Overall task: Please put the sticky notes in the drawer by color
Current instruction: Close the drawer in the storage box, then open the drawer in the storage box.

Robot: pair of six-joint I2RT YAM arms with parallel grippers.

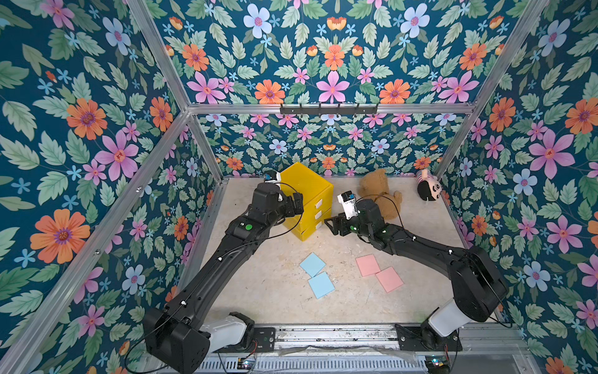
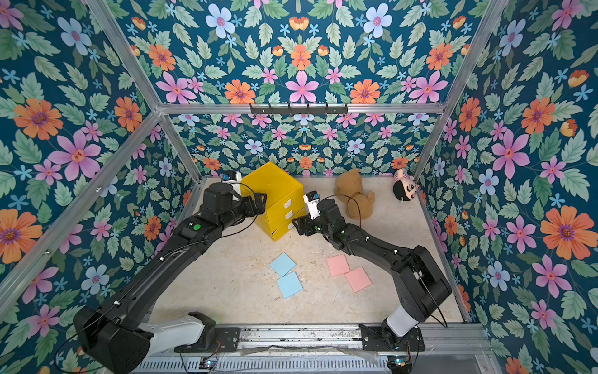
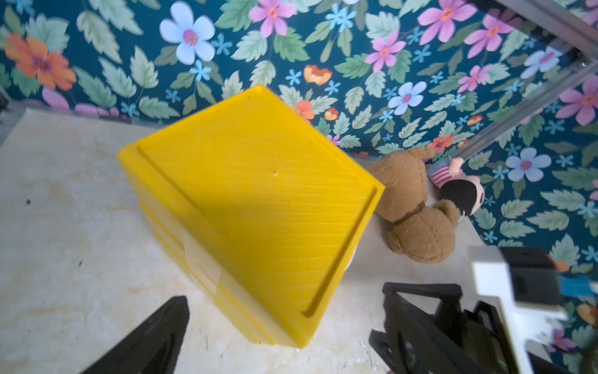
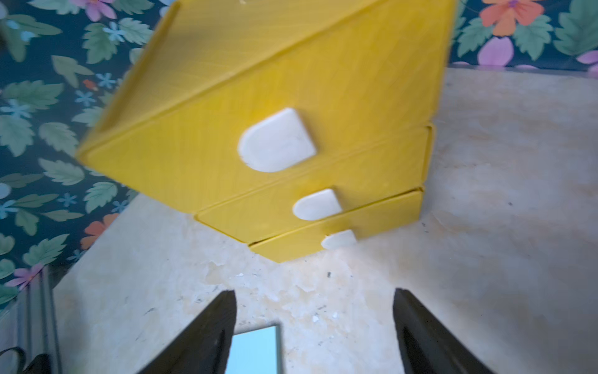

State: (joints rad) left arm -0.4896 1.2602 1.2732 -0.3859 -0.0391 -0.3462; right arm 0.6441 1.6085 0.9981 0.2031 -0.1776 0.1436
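Note:
The yellow drawer cabinet stands unheld with its fronts shut (image 1: 317,214), so the robot's left gripper should steady its near top corner (image 3: 303,332) while the right gripper pulls the middle handle.
The yellow drawer (image 1: 307,189) cabinet stands at the back of the table, its three white handles (image 4: 276,141) facing the right arm; all three fronts look pushed in. My left gripper (image 1: 297,203) is open at the cabinet's left side, and a cabinet corner (image 3: 291,336) shows between its fingers. My right gripper (image 4: 315,307) is open and empty just in front of the handles, also seen in a top view (image 2: 297,223). Two blue sticky notes (image 1: 316,274) and two pink ones (image 1: 378,272) lie flat near the front. No yellow notes show.
A brown teddy bear (image 1: 378,194) lies right of the cabinet, and a small doll (image 1: 428,188) sits in the back right corner. Flowered walls close three sides. A black hook rail (image 1: 328,108) hangs on the back frame.

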